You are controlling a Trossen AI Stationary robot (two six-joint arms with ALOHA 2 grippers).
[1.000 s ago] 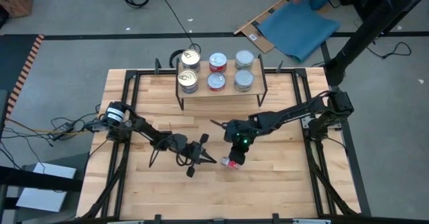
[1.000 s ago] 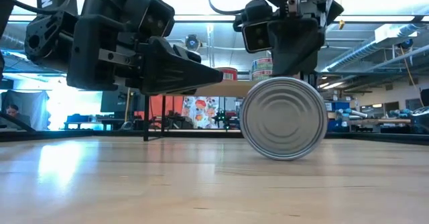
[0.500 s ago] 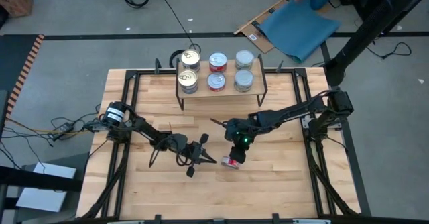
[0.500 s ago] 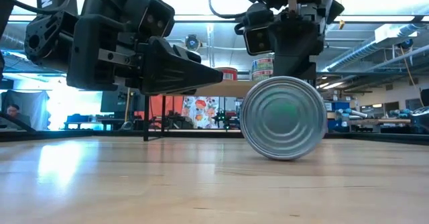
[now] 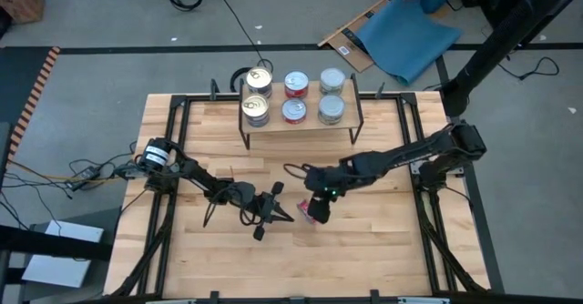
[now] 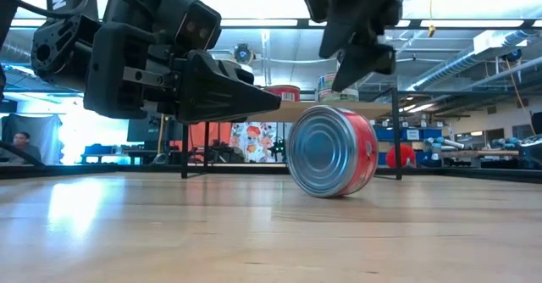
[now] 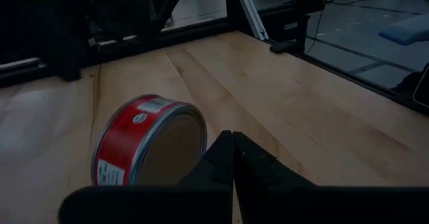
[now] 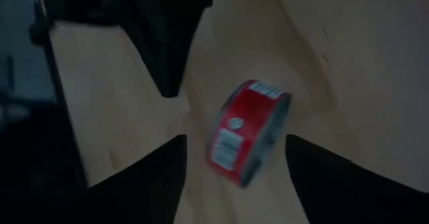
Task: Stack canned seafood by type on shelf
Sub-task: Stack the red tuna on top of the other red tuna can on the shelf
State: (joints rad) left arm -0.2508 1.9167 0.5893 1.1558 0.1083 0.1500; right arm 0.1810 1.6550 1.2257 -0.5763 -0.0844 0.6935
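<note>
The red-labelled tin is standing on its rolling edge, at a slant to my right gripper's fingers. My right gripper should turn square to it and take hold of both flat ends.
A red-labelled tin stands on its rolling edge on the tabletop, one flat silver end facing the near edge. My right gripper hangs open above it, clear of it. My left gripper is shut, lies low and level, and its tips point at the tin from the table's left. The shelf stands at the far edge. On it are gold-topped tins, red-sided tins and silver-topped tins. My left gripper has its shut fingertips right beside the tin's flat end. I cannot tell whether they touch it.
The table's black frame runs along its sides. Bare wood lies between the shelf and the arms and along the near edge. Cardboard and a blue sheet lie on the floor beyond the table.
My right gripper has opened, risen and tipped toward the left. The tin, left on its edge, has turned about and rolled a little toward my left gripper; its red side now shows in the low view.
</note>
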